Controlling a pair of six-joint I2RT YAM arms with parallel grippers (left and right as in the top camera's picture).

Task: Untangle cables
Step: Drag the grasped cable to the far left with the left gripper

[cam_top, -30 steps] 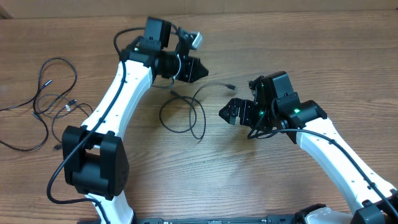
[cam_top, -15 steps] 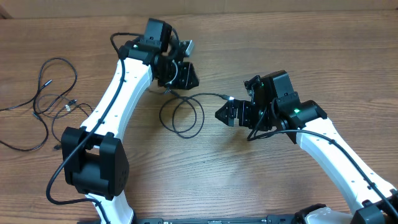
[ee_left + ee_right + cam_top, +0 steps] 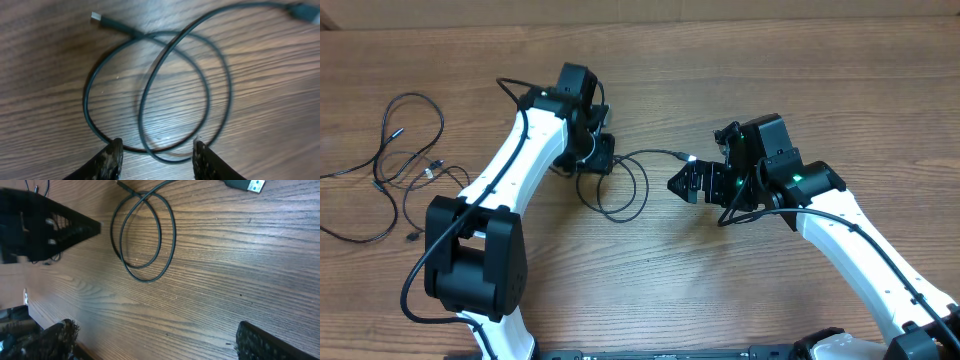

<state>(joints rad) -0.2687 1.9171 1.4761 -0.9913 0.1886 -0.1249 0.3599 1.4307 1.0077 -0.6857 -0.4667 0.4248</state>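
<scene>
The USB plug's cable still lies below my left gripper's open fingers, so my left gripper should go down to the strand (image 3: pixel 142 105) running through the inside of the coil before it closes around the cable.
One thin black cable (image 3: pixel 645 190) lies in a double loop on the wooden table between the two arms. In the left wrist view the loop (image 3: pixel 85 100) has a silver-tipped end (image 3: pixel 96 17) at the top left. My left gripper (image 3: pixel 599 156) hovers over the loop's left side. It (image 3: pixel 157 150) is open, and the loop's near edge lies on the table between the fingertips, not gripped. The cable's USB plug (image 3: pixel 684 156) rests just above my right gripper (image 3: pixel 682 184). That gripper (image 3: pixel 160 337) is wide open with only bare wood between its fingers. More cables (image 3: pixel 395 165) lie tangled at far left.
The left arm's white links (image 3: pixel 510 165) stretch from the front base up between the tangle and the loop. The right arm (image 3: pixel 840 230) reaches in from the front right. In the right wrist view the left gripper (image 3: pixel 50 230) shows dark beside the loop (image 3: pixel 145 279).
My left gripper has opened and moved down and left from the back of the table. The cable it held up now lies flat in a loop. The plug end shifted toward the right gripper.
</scene>
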